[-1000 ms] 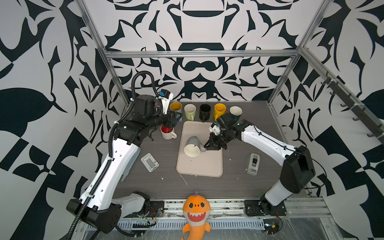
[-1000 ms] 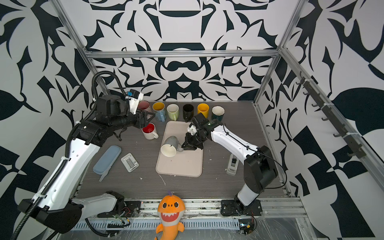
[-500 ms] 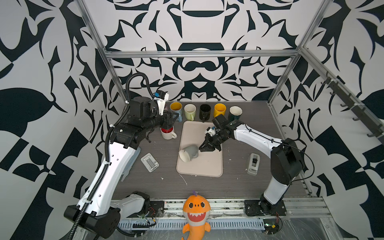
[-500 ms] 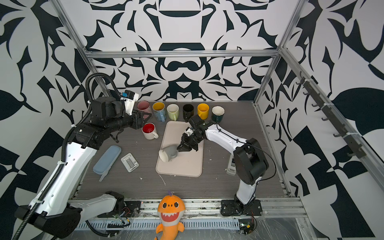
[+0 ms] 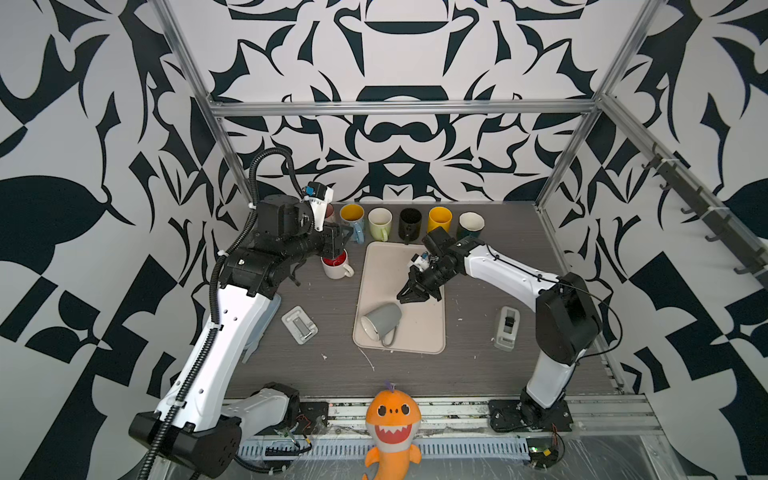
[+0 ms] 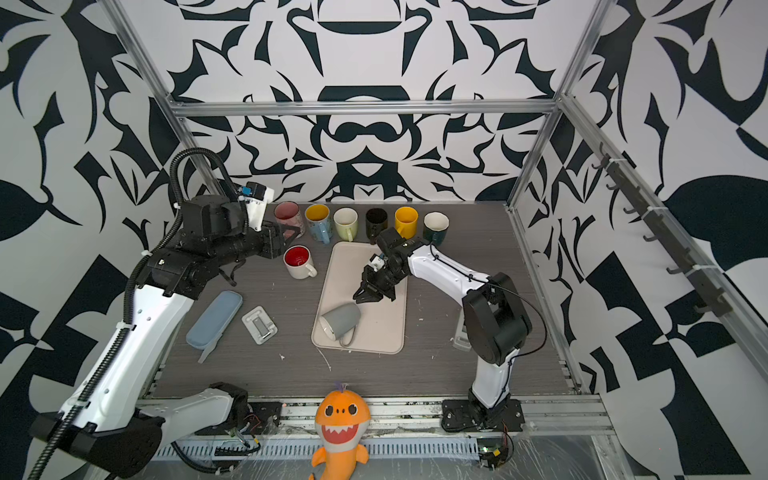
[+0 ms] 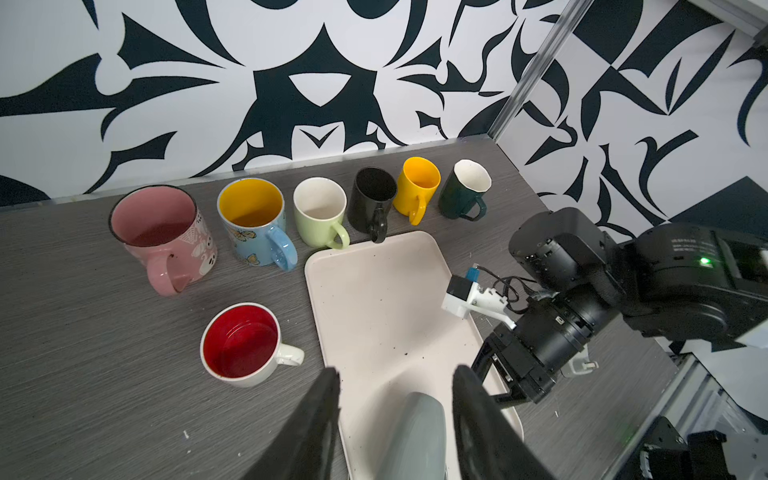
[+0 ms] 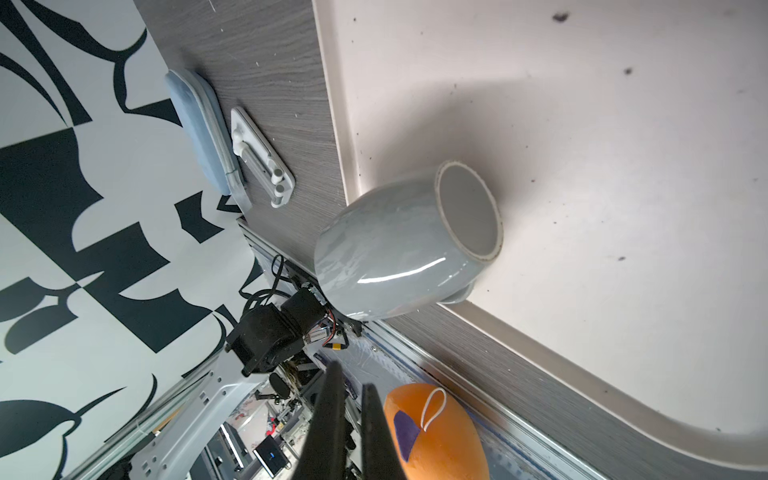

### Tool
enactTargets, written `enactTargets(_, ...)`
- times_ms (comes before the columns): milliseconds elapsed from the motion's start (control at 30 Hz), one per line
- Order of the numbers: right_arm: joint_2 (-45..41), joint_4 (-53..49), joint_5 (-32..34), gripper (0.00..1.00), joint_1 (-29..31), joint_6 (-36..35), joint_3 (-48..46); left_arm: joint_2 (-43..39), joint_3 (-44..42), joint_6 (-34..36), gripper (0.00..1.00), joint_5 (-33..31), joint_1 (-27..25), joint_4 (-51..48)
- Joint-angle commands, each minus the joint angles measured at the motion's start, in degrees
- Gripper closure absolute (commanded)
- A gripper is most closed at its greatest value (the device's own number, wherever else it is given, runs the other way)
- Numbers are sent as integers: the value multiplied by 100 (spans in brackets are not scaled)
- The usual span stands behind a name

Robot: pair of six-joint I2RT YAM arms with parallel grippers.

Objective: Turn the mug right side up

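My right gripper is hovering closed behind the grey mug's base, while the mug's handle points to the front. I should open the gripper, swing it around to the front and grip the mug's handle.
The grey mug lies on its side at the front left corner of the beige tray. Its mouth faces front-left and its handle points toward the front. My right gripper hovers shut and empty just behind the mug's base; its fingers are pressed together. My left gripper stands open and empty at the back left, above the red-lined white mug. In the left wrist view the grey mug shows far below the left gripper.
Several upright mugs line the back edge behind the tray. A blue case and a small white device lie left of the tray, and a white dispenser lies to its right. An orange plush shark sits at the front rail.
The grey mug has rolled toward the tray's front left corner, its handle swinging from the right to the front. The right gripper moved slightly left. The left arm drew back slightly.
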Motion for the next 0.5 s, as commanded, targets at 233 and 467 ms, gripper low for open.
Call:
enactTargets(233,26,-1971,2072,83,992,-1855,1431,66,-115,-65,53,243,26,-125)
enactTargets(467,-263,-2141,3724,64,1906,-2337,1331,51,-284,-128,53,164,26,-397)
